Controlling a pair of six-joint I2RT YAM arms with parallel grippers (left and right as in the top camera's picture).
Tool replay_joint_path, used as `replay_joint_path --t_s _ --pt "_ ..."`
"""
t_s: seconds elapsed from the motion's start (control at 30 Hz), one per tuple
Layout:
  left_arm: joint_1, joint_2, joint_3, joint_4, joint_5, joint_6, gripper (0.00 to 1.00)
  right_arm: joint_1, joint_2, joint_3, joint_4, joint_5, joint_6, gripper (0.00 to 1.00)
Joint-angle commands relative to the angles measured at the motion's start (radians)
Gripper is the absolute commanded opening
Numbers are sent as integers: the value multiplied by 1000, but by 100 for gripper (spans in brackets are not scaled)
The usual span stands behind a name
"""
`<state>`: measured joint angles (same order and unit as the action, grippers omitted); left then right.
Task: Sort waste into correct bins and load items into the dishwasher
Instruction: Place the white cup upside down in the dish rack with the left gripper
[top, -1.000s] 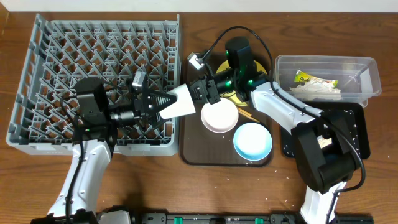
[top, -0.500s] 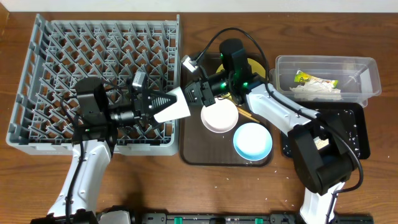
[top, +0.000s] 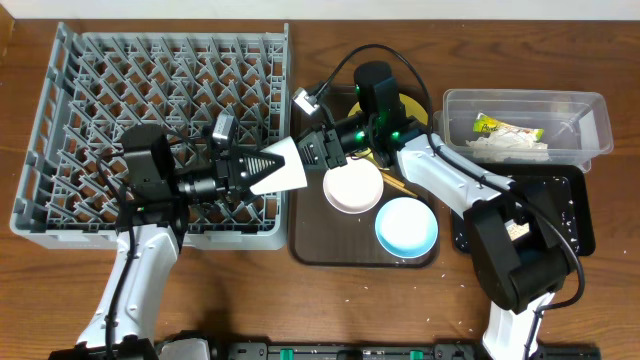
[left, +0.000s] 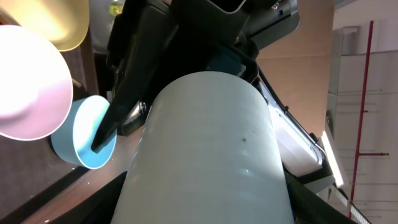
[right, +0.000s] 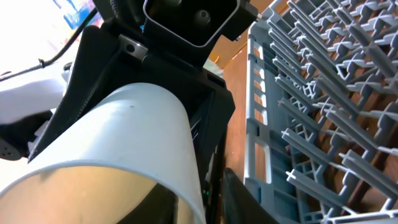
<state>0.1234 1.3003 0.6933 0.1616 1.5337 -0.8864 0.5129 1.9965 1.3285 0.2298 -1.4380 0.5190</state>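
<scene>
I should release the cup from my right gripper, which is pinching the small white cup's rim (top: 298, 163), to my left gripper at the cup's base. My left gripper will then lower the cup rim-down into the dishwasher rack (top: 249, 212).
The small white cup (top: 285, 172) lies on its side in the air between the dishwasher rack (top: 60, 130) and the brown tray. My left gripper (top: 272, 170) is shut around its base end. My right gripper (top: 312, 152) pinches its rim, one finger inside and one outside. The cup fills the left wrist view (left: 211, 143), between the left fingers (left: 208, 208). The right wrist view shows its rim (right: 118, 130) at the right fingers (right: 208, 199). A pink bowl (top: 352, 187), a light blue bowl (top: 406, 226), chopsticks (top: 396, 183) and a half-hidden yellow plate (top: 414, 104) sit on the tray.
The dark brown serving tray (top: 310, 250) lies right of the rack. The clear tub (top: 590, 135) at the back right holds a yellow-green wrapper (top: 490, 126) and crumpled white paper (top: 515, 148). The black tray (top: 572, 215) lies in front of it. The rack edge (right: 261, 124) runs beside the cup.
My right gripper moved left and pushed the cup deeper between my left gripper's fingers. Over the last half second both arms barely moved.
</scene>
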Motion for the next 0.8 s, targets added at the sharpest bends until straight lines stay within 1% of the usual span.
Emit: replay_joint_path --t_s 0.0,0.07,0.13,0.17,0.2,0.23,0.27,0.3,0.33,0.43,0.47,0.5,0.53,0.6,0.63,0.7,0.77 --pt "5 -4 13 5 -4 2 23 -23 18 4 -2 0 -10 42" --pt "5 -4 13 6 -5 2 20 -55 18 4 -2 -7 -10 52" --pt "5 -4 13 7 -11 3 19 -93 18 4 -2 -11 -9 59" --pt "5 -4 13 12 -19 3 19 -110 18 4 -2 -11 -6 64" --pt "5 -4 13 20 -33 3 15 -129 18 4 -2 -11 -6 68" --pt "5 -4 13 39 -60 2 15 -164 18 4 -2 -11 -6 78" --pt "5 -4 13 61 -96 2 14 -193 18 4 -2 -11 2 83" --pt "10 -4 13 82 -187 3 14 -236 18 4 -2 -11 5 95" --pt "18 -4 13 79 -241 2 14 -256 18 4 -10 -11 6 99" --pt "58 -4 13 21 -465 3 14 -269 13 4 -35 -10 6 99" --pt "79 -4 13 -26 -590 3 14 -260 11 4 -37 -9 2 99" --pt "88 -4 14 -48 -655 12 14 -257 10 4 -37 -4 2 99" --pt "95 -4 19 -66 -697 34 14 -255 10 4 -36 -2 0 99" --pt "97 -4 73 -180 -764 96 15 -254 10 4 -44 17 0 99" --pt "97 -4 132 -289 -793 155 14 -254 10 4 -47 32 -7 99" --pt "95 -4 218 -444 -841 224 14 -257 10 4 -47 48 -12 99" --pt "90 -4 399 -732 -966 351 15 -259 9 4 -60 89 -13 99"
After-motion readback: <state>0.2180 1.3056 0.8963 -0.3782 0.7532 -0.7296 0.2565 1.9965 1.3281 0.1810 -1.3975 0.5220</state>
